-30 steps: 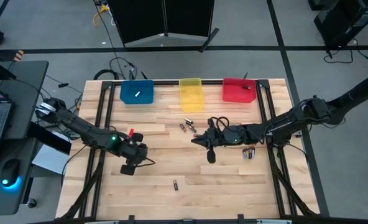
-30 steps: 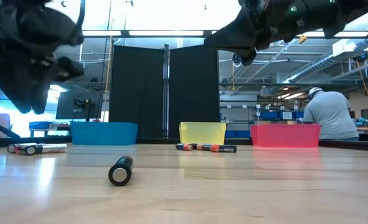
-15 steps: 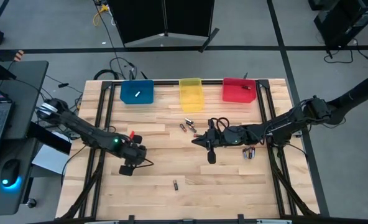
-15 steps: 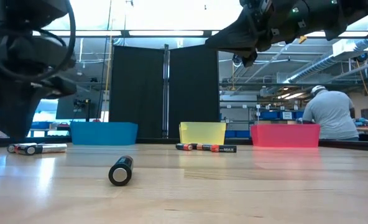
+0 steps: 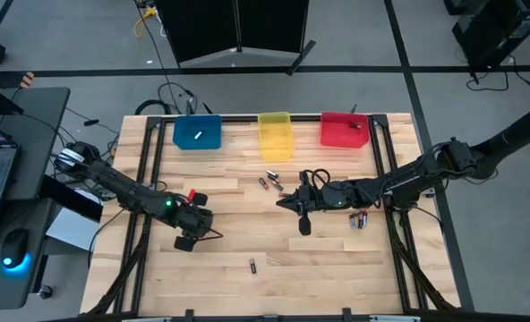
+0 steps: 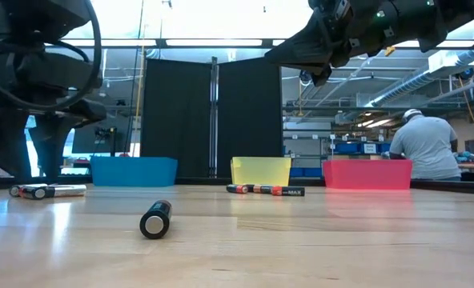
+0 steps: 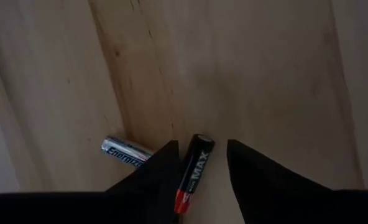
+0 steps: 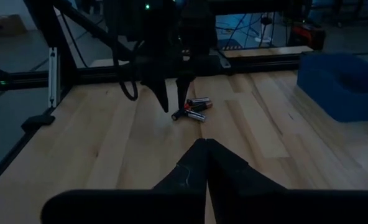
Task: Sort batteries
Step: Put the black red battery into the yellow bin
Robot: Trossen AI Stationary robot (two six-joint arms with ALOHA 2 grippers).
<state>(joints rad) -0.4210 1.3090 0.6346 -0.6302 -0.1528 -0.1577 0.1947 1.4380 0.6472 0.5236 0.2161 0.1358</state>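
The silvery battery (image 7: pixel 125 150) crowds one finger beside the black battery (image 7: pixel 195 169), so the robot's left gripper should drag the black battery clear, then open and grip it again before lifting it.
My left gripper (image 7: pixel 201 146) is open and points down at the table's left part. Its fingers stand on either side of a black battery with a red end (image 7: pixel 193 165), which lies flat on the wood. A silvery battery (image 7: pixel 127 153) lies beside it. In the low view the same pair of batteries (image 6: pixel 46 190) lies at my left arm's (image 6: pixel 29 88) foot. My right gripper (image 8: pixel 204 148) is shut and hovers over the table's middle (image 5: pixel 283 202), touching nothing. Other batteries lie flat: a group mid-table (image 5: pixel 269 181), one near the near edge (image 5: pixel 252 264), and a cluster at right (image 5: pixel 359 219).
Three bins stand along the far edge: blue (image 5: pixel 198 132) with a pale cell inside, yellow (image 5: pixel 276 136), and red (image 5: pixel 344 130) with a dark cell inside. A person (image 6: pixel 425 148) sits in the room beyond. Bare wood lies between the arms.
My left gripper has come down toward the table over the pair of batteries and has tipped from slanted to pointing straight down. The batteries have stayed where they were.
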